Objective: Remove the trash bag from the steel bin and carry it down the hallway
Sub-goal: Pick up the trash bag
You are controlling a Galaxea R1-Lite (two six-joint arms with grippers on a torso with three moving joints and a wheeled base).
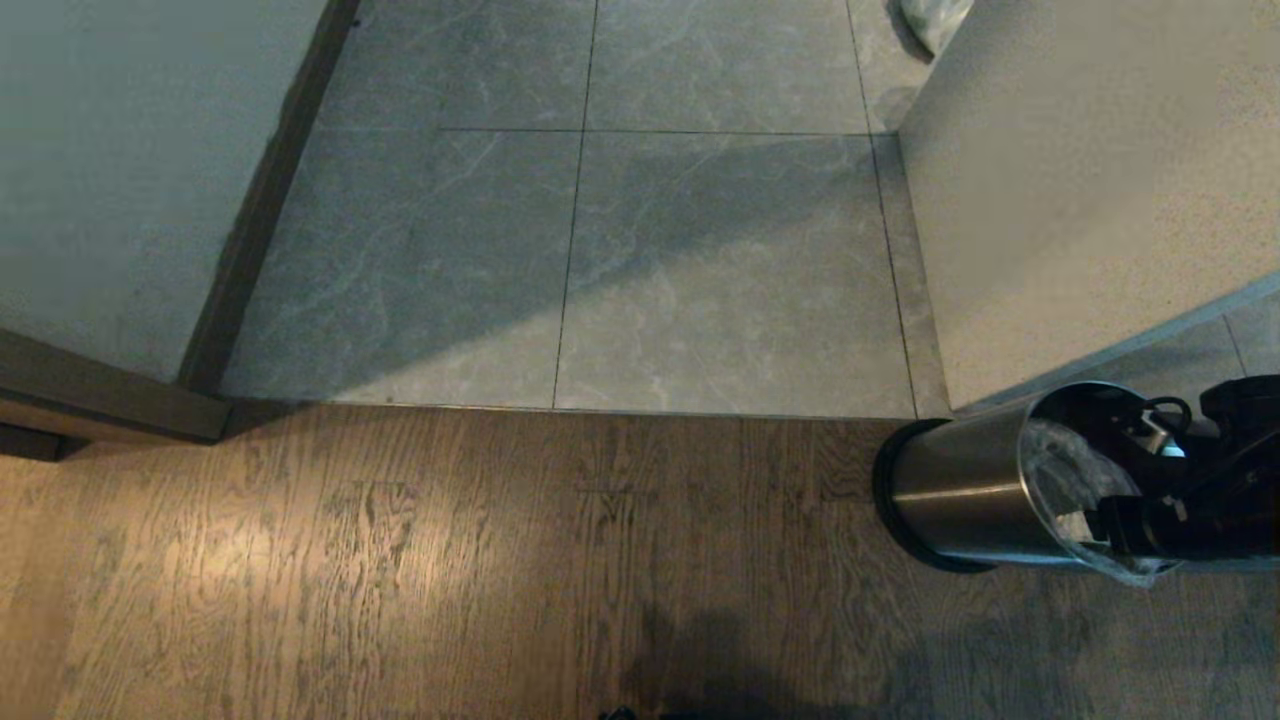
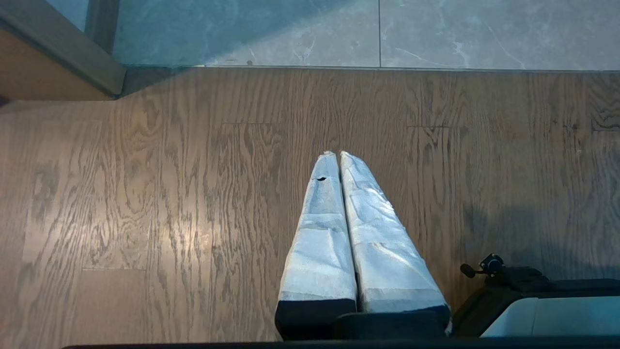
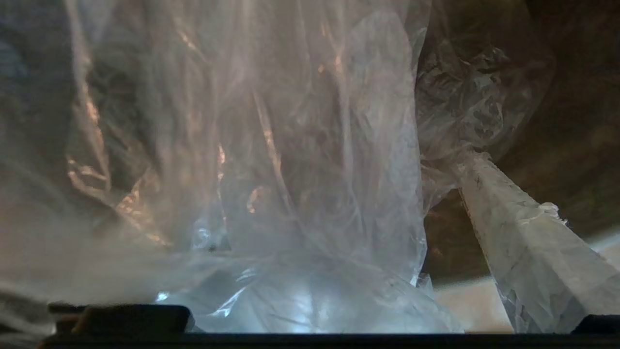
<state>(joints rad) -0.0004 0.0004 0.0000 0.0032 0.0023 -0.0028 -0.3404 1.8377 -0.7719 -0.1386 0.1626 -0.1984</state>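
Note:
I expect the trash bag (image 1: 1071, 466) to slide out and leave the bin standing when I lift, because the bag hangs loose, away from the steel bin's side (image 3: 564, 151).
The steel bin (image 1: 950, 490) stands on the wood floor at the lower right, beside the corner of a pale wall. The clear, crinkly trash bag (image 1: 1075, 480) lines its mouth. My right arm (image 1: 1210, 500) reaches down into the bin from the right edge. In the right wrist view the right gripper (image 3: 300, 165) is open inside the bin, and folds of the trash bag (image 3: 310, 121) hang between its fingers. One taped finger (image 3: 523, 232) shows against the bin's dark inner wall (image 3: 571, 121); the other is hidden behind plastic. My left gripper (image 2: 337, 154) is shut and empty over the wood planks.
The hallway (image 1: 700, 250) of grey marbled tiles begins just past the wood-plank floor (image 1: 450, 560). A pale wall with dark skirting (image 1: 260, 220) bounds it on the left and a pale wall (image 1: 1090, 180) on the right. A whitish bag (image 1: 935, 20) lies at the far right.

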